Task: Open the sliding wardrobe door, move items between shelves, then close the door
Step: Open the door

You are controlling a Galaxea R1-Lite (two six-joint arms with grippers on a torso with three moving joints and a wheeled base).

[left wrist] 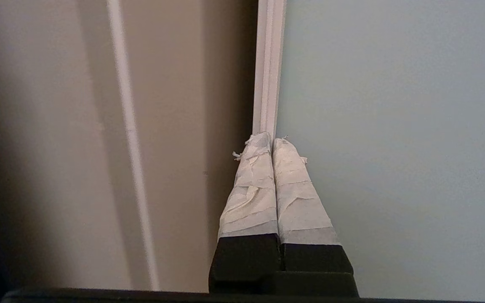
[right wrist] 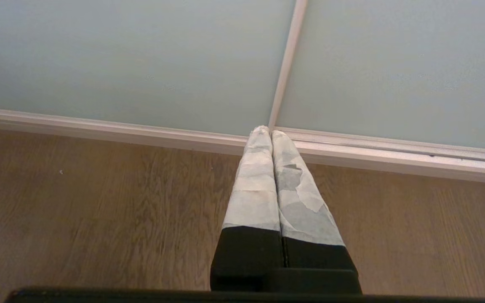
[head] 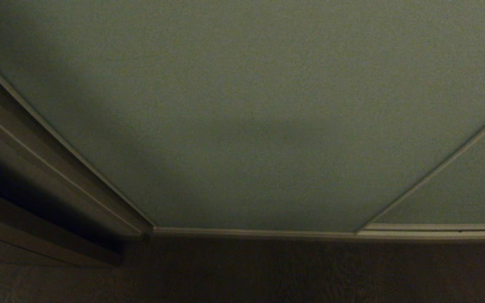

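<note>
The door's off-white frame [left wrist: 266, 111] is behind my left gripper's fingers, so I should move them over into the dark gap [left wrist: 238, 108] beside it before I slide the door.
The sliding wardrobe door [head: 242, 109] is a wide pale grey-green panel that fills the head view; neither arm shows there. In the left wrist view my left gripper [left wrist: 272, 141] is shut and empty, its taped fingertips right at the door's off-white frame edge [left wrist: 269, 63], with the door panel [left wrist: 394, 126] on one side. My right gripper [right wrist: 266, 131] is shut and empty too, hanging low over the floor and pointing at the seam between two door panels [right wrist: 286, 63]. The items and the shelves are out of view.
A beige side panel with a pale strip [left wrist: 126, 126] and a dark gap lie beside the door's edge. The bottom rail [right wrist: 141, 134] runs along the wooden floor [right wrist: 99, 210]. A second door panel [head: 470, 189] stands at the right, brown panelling [head: 23, 168] at the left.
</note>
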